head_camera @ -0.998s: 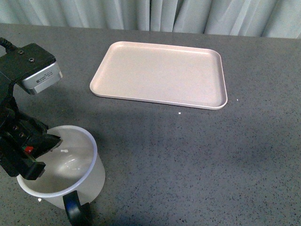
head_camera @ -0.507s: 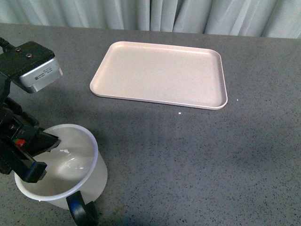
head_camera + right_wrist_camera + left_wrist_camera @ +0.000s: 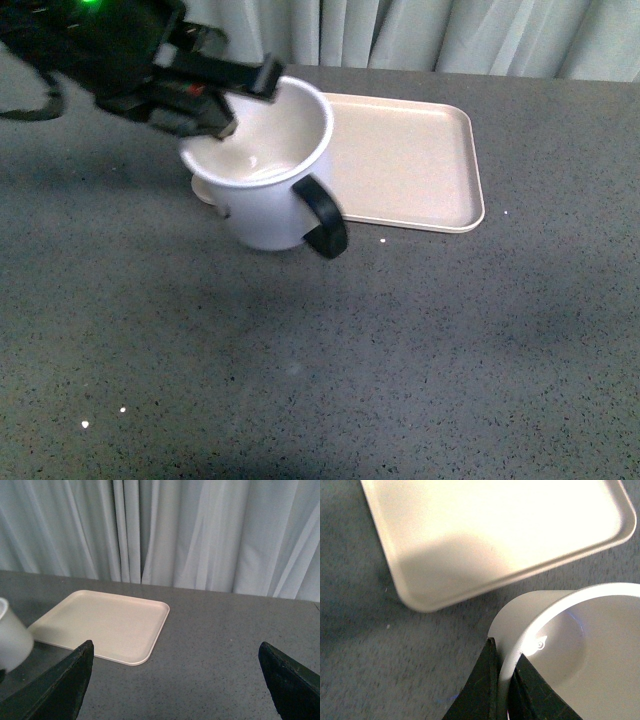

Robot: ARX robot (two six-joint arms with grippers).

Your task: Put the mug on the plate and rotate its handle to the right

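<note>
The white mug (image 3: 262,215) is hanging at a tilt, and only its pale inner side shows inside its opening (image 3: 283,132). I should expect it to be empty when I turn it.
The white mug (image 3: 262,190) hangs tilted above the table, over the near left corner of the pale pink plate (image 3: 410,160). Its black handle (image 3: 322,215) points to the near right. My left gripper (image 3: 238,100) is shut on the mug's rim at its far left side. In the left wrist view the two dark fingers (image 3: 487,690) pinch the mug's wall (image 3: 520,625), one inside and one outside, with the left gripper (image 3: 506,680) beside the plate's corner (image 3: 420,600). My right gripper (image 3: 175,690) is open over bare table, well apart from the plate (image 3: 105,625) and the mug (image 3: 11,640).
The grey speckled table (image 3: 450,350) stretches round the plate. Pale curtains (image 3: 200,530) hang behind the table's far edge.
My left gripper has lifted the mug from the near left of the table and carried it up and to the right, to the plate's near left corner. The mug is now tilted.
</note>
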